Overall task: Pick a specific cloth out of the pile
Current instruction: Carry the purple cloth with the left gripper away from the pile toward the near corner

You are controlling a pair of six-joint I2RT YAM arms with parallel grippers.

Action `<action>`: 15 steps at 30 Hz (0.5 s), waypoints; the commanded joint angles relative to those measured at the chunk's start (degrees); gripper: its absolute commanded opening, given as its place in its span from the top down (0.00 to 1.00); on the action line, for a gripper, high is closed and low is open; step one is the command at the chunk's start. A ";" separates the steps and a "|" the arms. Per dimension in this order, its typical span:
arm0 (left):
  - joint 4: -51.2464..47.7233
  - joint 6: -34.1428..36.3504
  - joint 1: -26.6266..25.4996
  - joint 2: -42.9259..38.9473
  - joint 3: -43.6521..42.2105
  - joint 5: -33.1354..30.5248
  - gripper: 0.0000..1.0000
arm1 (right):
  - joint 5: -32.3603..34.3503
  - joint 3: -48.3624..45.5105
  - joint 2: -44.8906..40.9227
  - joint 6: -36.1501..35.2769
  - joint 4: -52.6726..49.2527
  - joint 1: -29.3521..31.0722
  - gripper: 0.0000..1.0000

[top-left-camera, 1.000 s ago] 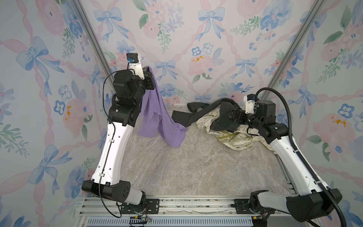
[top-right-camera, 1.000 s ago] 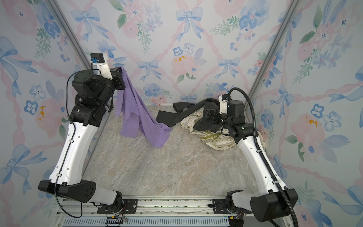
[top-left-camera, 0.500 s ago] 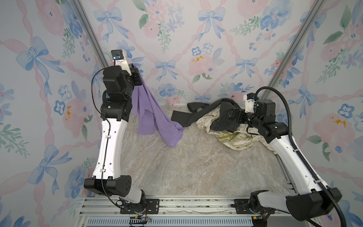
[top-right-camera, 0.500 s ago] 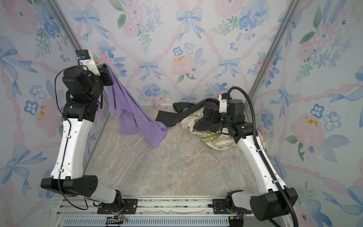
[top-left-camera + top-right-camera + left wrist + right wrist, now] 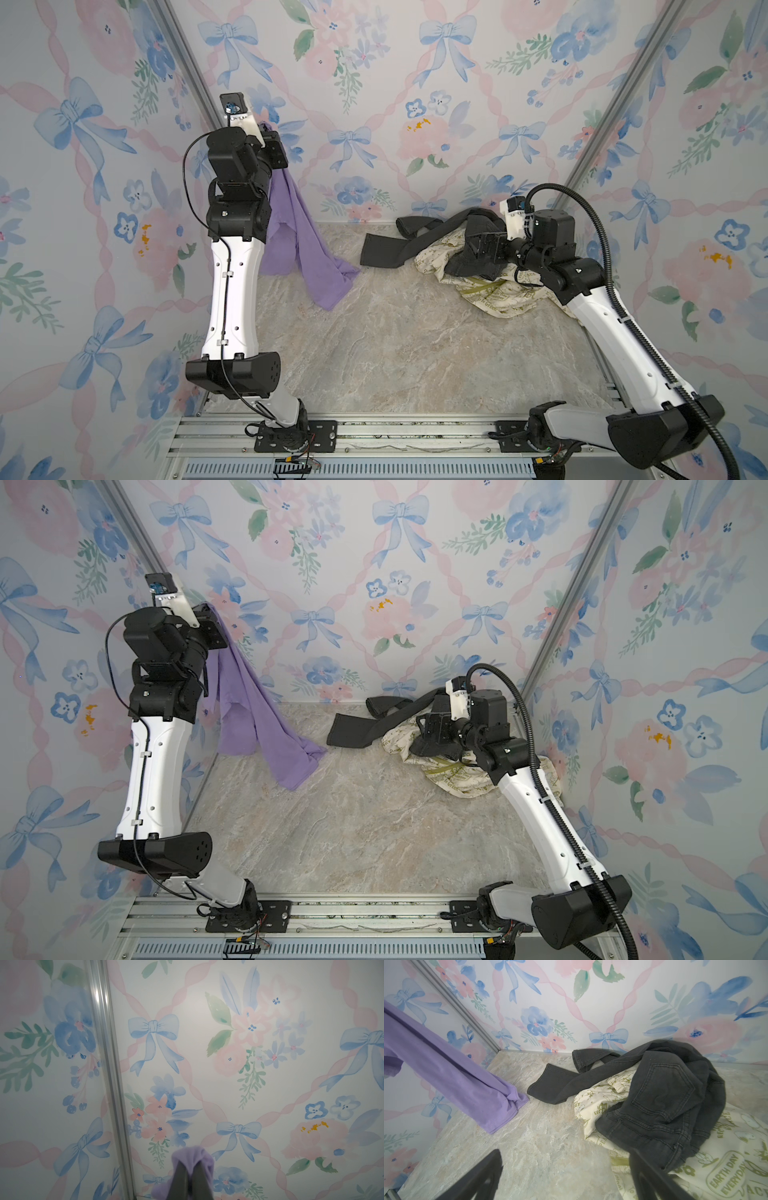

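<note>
My left gripper is holding the lavender cloth clear of the pile, so it should keep lowering it until it all rests on the marble tabletop, then let go.
The cloth is a plain lavender piece hanging from my left gripper, which is shut on its top edge high up by the back-left corner post. In the left wrist view the fabric bunches over the shut gripper. The cloth's lower end rests on the marble tabletop. The pile lies at the back right: dark grey pants over a cream cloth with olive print. My right gripper stands open and holds nothing, well above the pile, one finger over the pants.
Floral walls close in the marble tabletop on three sides, with aluminium posts at the back corners. One pants leg stretches left towards the cloth's tail. A metal rail with both arm bases runs along the front.
My left arm has swung left and up towards the corner post with the cloth, and the cloth's tail has slid left, away from the pile. The right arm has moved a little to the left.
</note>
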 commanded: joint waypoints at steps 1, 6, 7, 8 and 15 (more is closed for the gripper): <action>2.95 1.72 0.89 1.55 4.14 0.54 1.00 | 1.59 1.54 -0.98 -2.31 -2.98 3.12 0.03; 3.00 1.64 1.10 3.85 4.63 1.53 1.00 | 3.32 1.21 0.01 -1.70 -2.29 6.42 0.03; 3.00 1.39 1.11 4.11 4.43 1.88 1.00 | 3.41 1.55 0.54 -1.64 -2.05 6.73 0.03; 3.00 1.16 1.12 4.59 4.27 2.36 1.00 | 3.39 1.96 1.02 -1.64 -1.88 7.08 0.03; 3.06 -0.79 1.10 4.94 -2.31 4.81 1.00 | 4.14 4.96 4.05 -2.11 -2.60 9.23 0.03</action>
